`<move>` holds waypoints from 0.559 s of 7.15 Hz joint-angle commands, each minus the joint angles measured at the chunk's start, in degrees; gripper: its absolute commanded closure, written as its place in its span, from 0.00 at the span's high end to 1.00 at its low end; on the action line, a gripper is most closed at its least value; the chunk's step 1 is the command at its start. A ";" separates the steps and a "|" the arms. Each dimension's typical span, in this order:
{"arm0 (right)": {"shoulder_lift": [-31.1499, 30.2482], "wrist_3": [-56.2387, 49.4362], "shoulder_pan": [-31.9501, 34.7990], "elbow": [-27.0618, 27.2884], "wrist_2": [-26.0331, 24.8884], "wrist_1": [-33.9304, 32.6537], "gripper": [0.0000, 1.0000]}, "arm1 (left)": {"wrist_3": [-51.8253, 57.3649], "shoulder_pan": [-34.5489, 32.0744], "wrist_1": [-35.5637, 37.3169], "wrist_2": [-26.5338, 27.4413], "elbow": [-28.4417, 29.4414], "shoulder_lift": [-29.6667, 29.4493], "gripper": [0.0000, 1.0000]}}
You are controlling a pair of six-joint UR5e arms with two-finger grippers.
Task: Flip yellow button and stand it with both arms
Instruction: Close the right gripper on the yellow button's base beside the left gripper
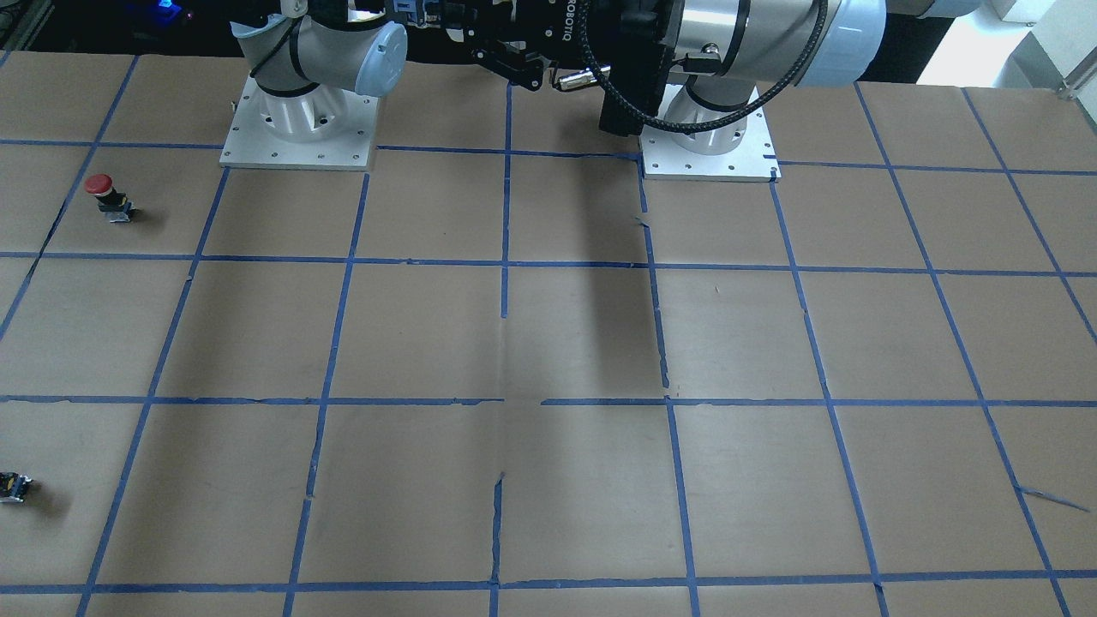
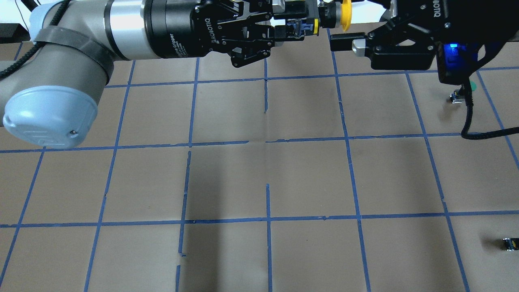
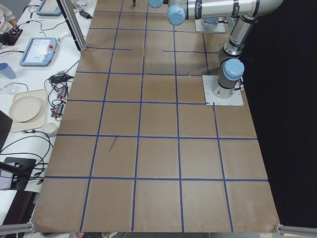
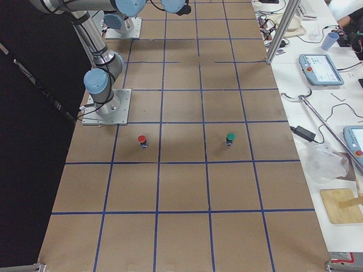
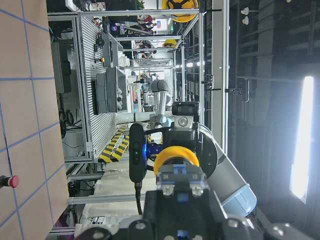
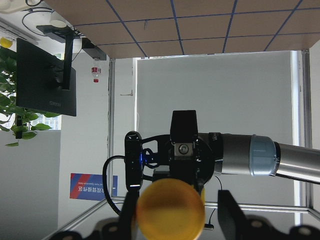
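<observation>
My right gripper will bring the yellow button (image 6: 170, 220) along in one piece, its base downward, when I carry it over and lower it, because the yellow cap (image 6: 170, 207) faces into that gripper.
The yellow button (image 2: 345, 18) is held in the air above the far side of the table, lying sideways. My left gripper (image 2: 302, 29) is shut on its greyish base block (image 5: 180, 181), with the yellow cap (image 5: 176, 157) pointing away from it toward my right gripper. My right gripper (image 2: 344, 29) is open. Its fingers (image 6: 226, 212) stand on either side of the yellow cap (image 6: 170, 212), and I cannot tell whether they touch it. In the front-facing view both grippers meet at the top edge and the button is hidden.
A red-capped button (image 1: 103, 193) stands on the table on my right side. A green-capped button (image 4: 229, 137) stands farther out, partly hidden behind my right gripper's cable. Both arm base plates (image 1: 300, 128) are bolted at my side.
</observation>
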 commanded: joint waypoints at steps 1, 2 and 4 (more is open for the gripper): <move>0.00 1.67 -0.18 0.12 0.33 -0.56 0.27 | -0.16 0.00 0.03 0.00 0.06 0.16 0.03; 0.00 1.76 -0.18 0.13 0.33 -0.56 0.24 | -0.16 0.00 0.03 0.00 -0.03 0.16 0.03; 0.00 1.76 -0.27 0.21 0.33 -0.47 0.21 | -1.03 0.00 0.11 0.26 0.06 -0.10 0.88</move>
